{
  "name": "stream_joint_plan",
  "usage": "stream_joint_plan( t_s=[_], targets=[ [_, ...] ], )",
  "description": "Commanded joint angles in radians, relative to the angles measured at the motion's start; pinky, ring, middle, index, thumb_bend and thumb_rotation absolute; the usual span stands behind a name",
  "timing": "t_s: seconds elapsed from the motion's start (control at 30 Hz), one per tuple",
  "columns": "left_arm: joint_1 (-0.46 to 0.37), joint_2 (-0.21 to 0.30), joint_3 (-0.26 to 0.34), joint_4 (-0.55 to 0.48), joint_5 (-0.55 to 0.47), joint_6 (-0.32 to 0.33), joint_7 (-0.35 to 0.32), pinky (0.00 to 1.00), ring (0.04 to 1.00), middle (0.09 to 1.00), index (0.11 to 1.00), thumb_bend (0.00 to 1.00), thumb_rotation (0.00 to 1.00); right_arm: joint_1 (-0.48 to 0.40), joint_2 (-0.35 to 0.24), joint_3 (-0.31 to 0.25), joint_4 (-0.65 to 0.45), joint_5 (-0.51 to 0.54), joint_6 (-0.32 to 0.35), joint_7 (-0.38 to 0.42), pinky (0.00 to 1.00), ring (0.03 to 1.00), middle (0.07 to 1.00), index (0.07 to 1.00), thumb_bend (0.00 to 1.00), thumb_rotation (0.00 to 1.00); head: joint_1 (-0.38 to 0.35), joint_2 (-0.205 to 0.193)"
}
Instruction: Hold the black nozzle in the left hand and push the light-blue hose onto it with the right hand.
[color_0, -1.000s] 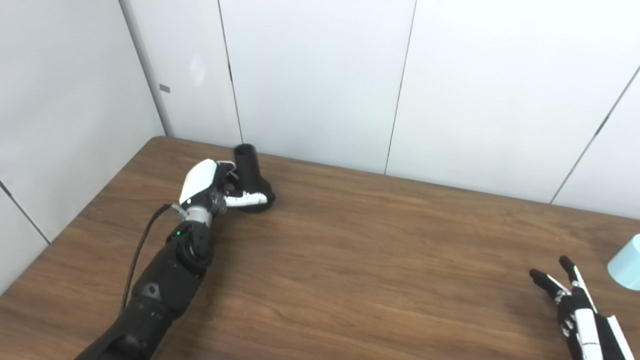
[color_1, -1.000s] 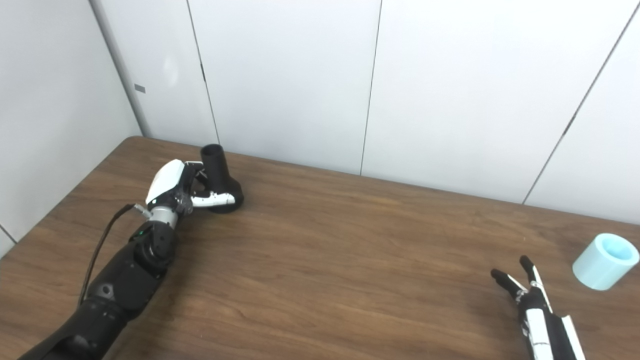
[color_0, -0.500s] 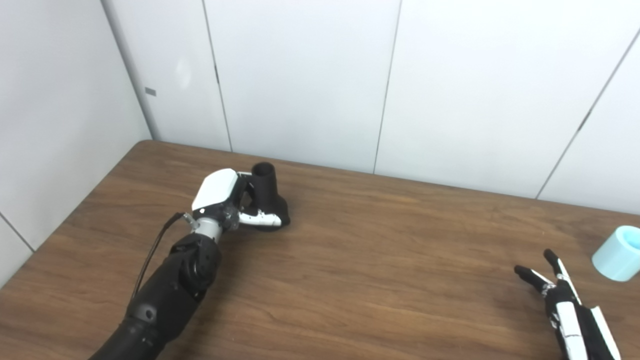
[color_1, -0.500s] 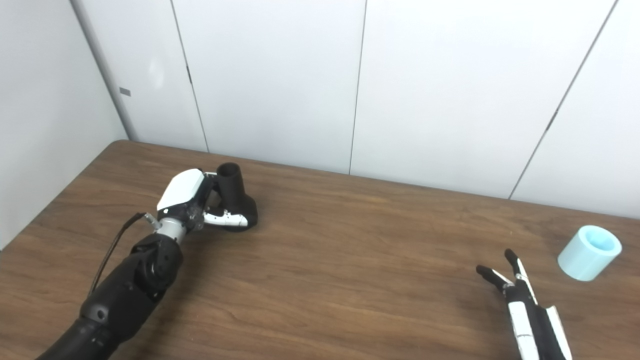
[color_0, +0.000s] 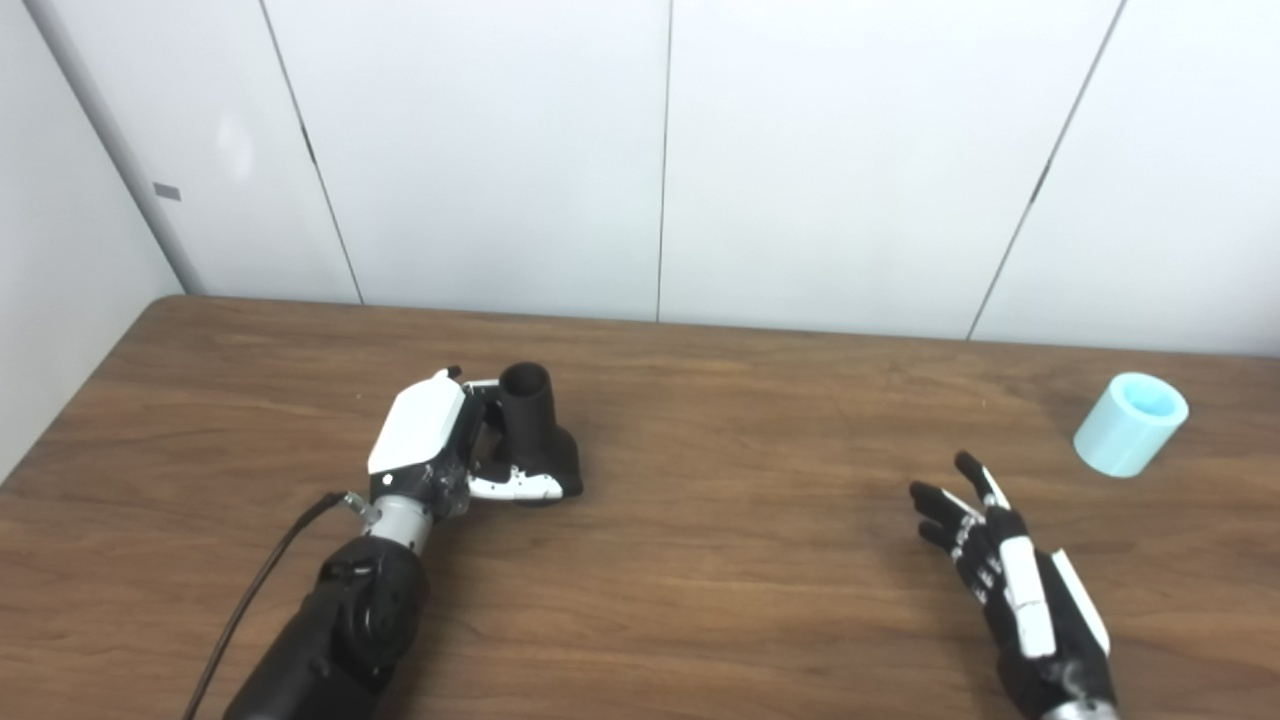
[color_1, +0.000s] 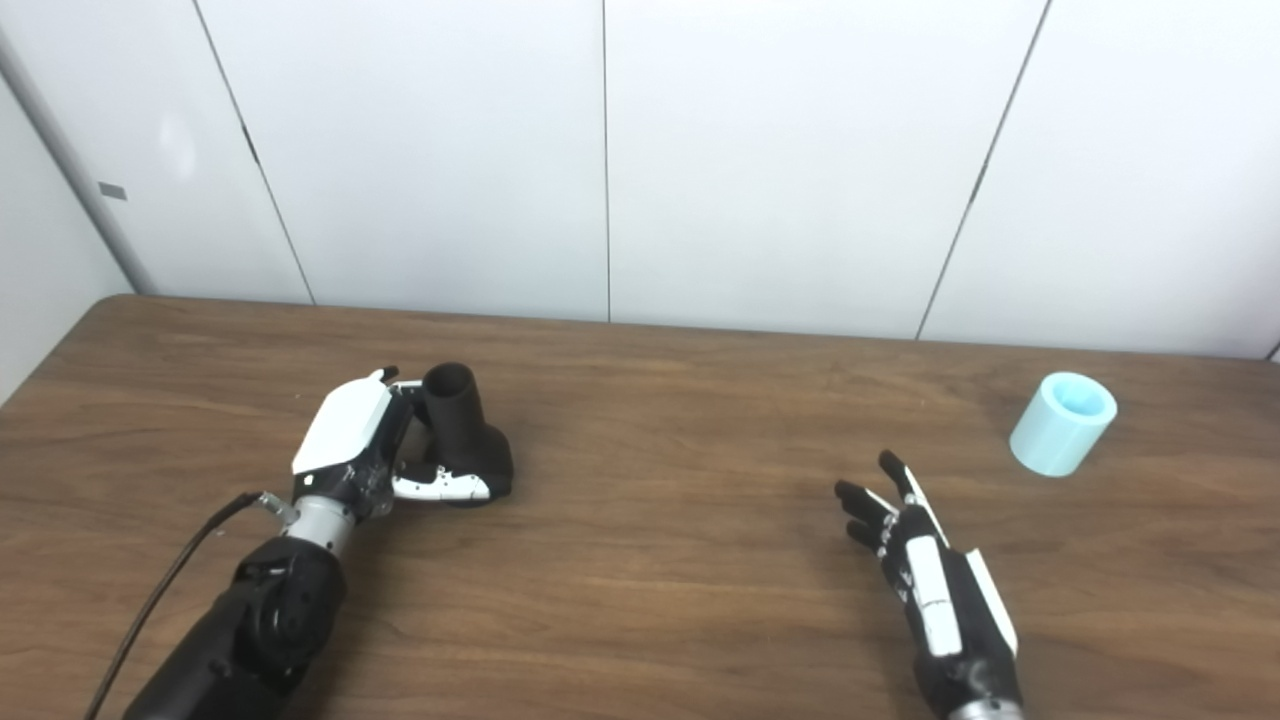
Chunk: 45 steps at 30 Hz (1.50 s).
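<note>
I expect the light-blue hose (color_0: 1130, 425) to cover the nozzle's tube and stop at the nozzle's base when I push, because the black nozzle's tube widens (color_0: 547, 434) into its base.
The black nozzle (color_0: 532, 425) stands on its wide base on the wooden table (color_0: 720, 560), left of centre, with its open tube end up. My left hand (color_0: 425, 450) is wrapped around it: fingers behind the tube, white thumb across the front of the base. The light-blue hose (color_0: 1130, 425), a short tube, stands upright on the table at the far right, its opening facing up. My right hand (color_0: 1010, 580) is open and empty, fingers spread, hovering low over the table in front of and to the left of the hose, well apart from it.
White wall panels (color_0: 660, 150) rise right behind the table's back edge and along its left side. A black cable (color_0: 260, 590) runs along my left forearm. A wide stretch of bare tabletop lies between the two hands.
The camera has swung to the right. My left hand has drawn the nozzle away from the back wall toward the table's middle. My right hand stays open and shows more fully.
</note>
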Motion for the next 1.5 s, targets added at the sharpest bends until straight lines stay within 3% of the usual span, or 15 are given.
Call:
stream_joint_plan(
  t_s=[0.0,0.13,0.3,0.47,0.73,0.87,1.0,1.1,1.2,1.23,1.27,1.33,1.37,1.47],
  targets=[
    [0.013,-0.014,-0.016,-0.036,0.022,-0.012,-0.006,0.95,0.648,0.511,0.470,0.52,0.00,-0.029,-0.029,-0.020,-0.072,0.027,0.010,0.008,0.87,0.887,0.838,0.946,0.56,1.00,-0.029,0.003],
    [0.042,-0.048,-0.025,-0.080,0.037,0.011,-0.024,0.95,0.664,0.517,0.467,0.52,0.00,-0.025,-0.058,-0.037,-0.102,0.047,0.018,0.014,0.89,0.893,0.835,0.947,0.53,1.00,-0.066,0.007],
    [0.077,-0.077,-0.043,-0.103,0.055,-0.012,-0.012,0.95,0.634,0.498,0.477,0.53,0.00,-0.028,-0.061,-0.065,-0.124,0.102,0.018,0.006,0.93,0.879,0.813,0.940,0.56,1.00,-0.089,0.012],
    [0.125,-0.094,-0.091,-0.136,0.113,-0.010,-0.015,0.95,0.630,0.492,0.480,0.53,0.00,-0.033,-0.051,-0.061,-0.213,0.066,0.080,-0.024,0.87,0.871,0.820,0.948,0.57,1.00,-0.108,0.017],
    [0.174,-0.105,-0.125,-0.175,0.157,-0.029,-0.013,0.94,0.628,0.475,0.492,0.53,0.00,-0.040,-0.033,-0.068,-0.302,0.025,0.154,-0.064,0.89,0.884,0.815,0.914,0.56,1.00,-0.131,0.027],
    [0.185,-0.114,-0.134,-0.185,0.162,-0.034,-0.010,0.94,0.625,0.474,0.493,0.53,0.00,-0.058,-0.054,-0.092,-0.312,0.023,0.152,-0.068,0.92,0.901,0.826,0.915,0.59,1.00,-0.142,0.029],
    [0.190,-0.124,-0.138,-0.185,0.164,-0.038,-0.011,0.94,0.622,0.482,0.489,0.53,0.00,-0.104,-0.099,-0.130,-0.303,-0.002,0.137,-0.075,0.87,0.869,0.814,0.919,0.55,0.99,-0.171,0.035],
    [0.190,-0.126,-0.137,-0.183,0.163,-0.042,-0.011,0.93,0.624,0.489,0.483,0.53,0.00,-0.137,-0.132,-0.147,-0.281,-0.058,0.130,-0.085,0.82,0.840,0.818,0.906,0.58,0.89,-0.187,0.039],
    [0.189,-0.124,-0.135,-0.182,0.161,-0.047,-0.011,0.93,0.627,0.491,0.481,0.53,0.00,-0.183,-0.205,-0.143,-0.275,-0.202,0.181,-0.098,0.80,0.816,0.841,0.902,0.61,0.71,-0.194,0.045],
    [0.188,-0.123,-0.134,-0.182,0.159,-0.046,-0.015,0.94,0.628,0.489,0.484,0.53,0.00,-0.203,-0.226,-0.146,-0.272,-0.224,0.201,-0.095,0.79,0.838,0.852,0.895,0.62,0.61,-0.194,0.045],
    [0.188,-0.123,-0.134,-0.182,0.157,-0.047,-0.018,0.94,0.632,0.488,0.484,0.53,0.00,-0.222,-0.247,-0.148,-0.263,-0.247,0.207,-0.092,0.77,0.813,0.869,0.886,0.64,0.47,-0.197,0.048],
    [0.188,-0.120,-0.133,-0.180,0.152,-0.049,-0.022,0.94,0.634,0.486,0.485,0.53,0.00,-0.254,-0.306,-0.129,-0.236,-0.343,0.206,-0.086,0.78,0.716,0.844,0.839,0.70,0.30,-0.218,0.050],
    [0.188,-0.120,-0.132,-0.179,0.150,-0.050,-0.023,0.95,0.632,0.486,0.485,0.53,0.00,-0.268,-0.331,-0.117,-0.224,-0.393,0.214,-0.084,0.76,0.714,0.800,0.803,0.75,0.24,-0.218,0.050],
    [0.187,-0.115,-0.127,-0.174,0.143,-0.065,-0.019,0.94,0.625,0.486,0.484,0.53,0.00,-0.309,-0.409,-0.079,-0.168,-0.499,0.214,-0.059,0.78,0.812,0.807,0.773,0.85,0.11,-0.262,0.055]
  ],
)
